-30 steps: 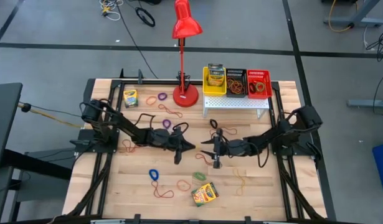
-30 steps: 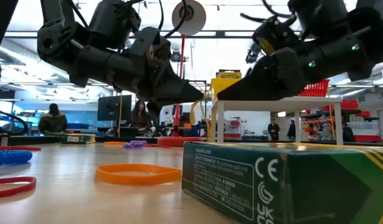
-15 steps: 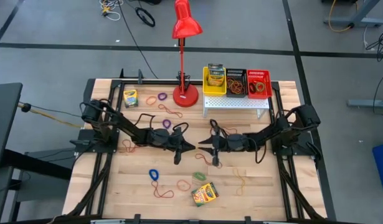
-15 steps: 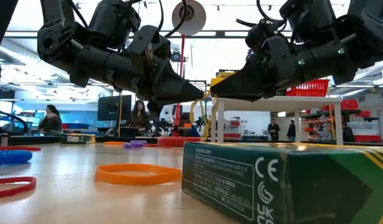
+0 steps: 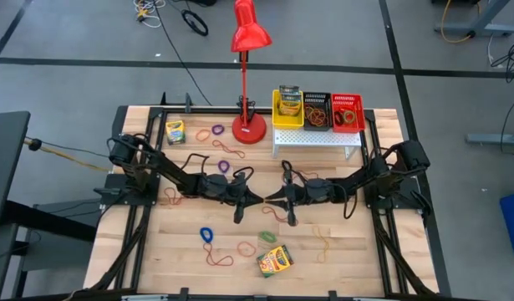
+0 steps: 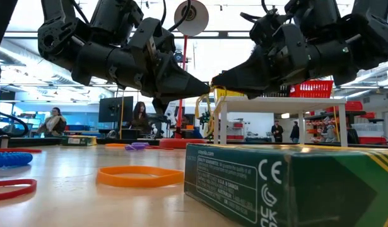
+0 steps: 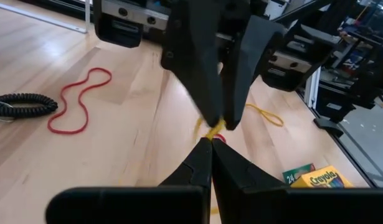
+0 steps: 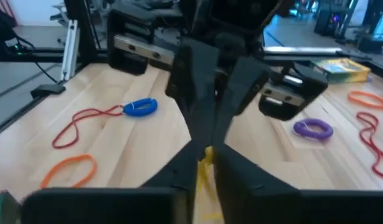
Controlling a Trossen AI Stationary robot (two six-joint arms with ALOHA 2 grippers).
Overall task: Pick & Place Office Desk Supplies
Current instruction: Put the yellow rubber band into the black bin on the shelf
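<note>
Next, I open my left gripper and move it away before my right gripper carries the yellow rubber band (image 6: 198, 107) to the black bin (image 5: 318, 110), because both my grippers are pinching the band.
A thin yellow rubber band (image 7: 214, 130) hangs above the middle of the table, clear of the wood. My left gripper (image 5: 261, 200) and my right gripper (image 5: 272, 201) meet there tip to tip, both shut on it. In the low view the two tips touch at the band (image 6: 211, 87), well above the tabletop. A yellow-and-green crayon box (image 5: 275, 261) lies flat near the front edge, and another (image 5: 174, 131) lies at the far left. Loose bands lie flat on the wood: blue (image 5: 206, 234), orange (image 5: 246, 248), green (image 5: 267, 237). My left gripper pinches the yellow band (image 7: 211, 134) between its two fingertips, only at their free ends. It comes nearly level from the table's left. The band is lifted clear of the table. My right gripper pinches the same band (image 8: 206, 157) at its fingertips, nearly level from the table's right, facing the left one. A slack yellow strand (image 8: 203, 180) hangs down below its fingers.
At the back stands a white perforated stand (image 5: 317, 138) carrying a yellow bin (image 5: 287, 107), a black bin (image 5: 316, 111) and a red bin (image 5: 347, 113). A red desk lamp (image 5: 249, 125) stands left of it. Purple and red bands (image 5: 217, 131) lie nearby.
My right gripper has gone a little toward the table's left, up to the left gripper's tips, rolling as it went. Its wide-spread fingers have shut on the yellow band. The band has stayed in the air.
</note>
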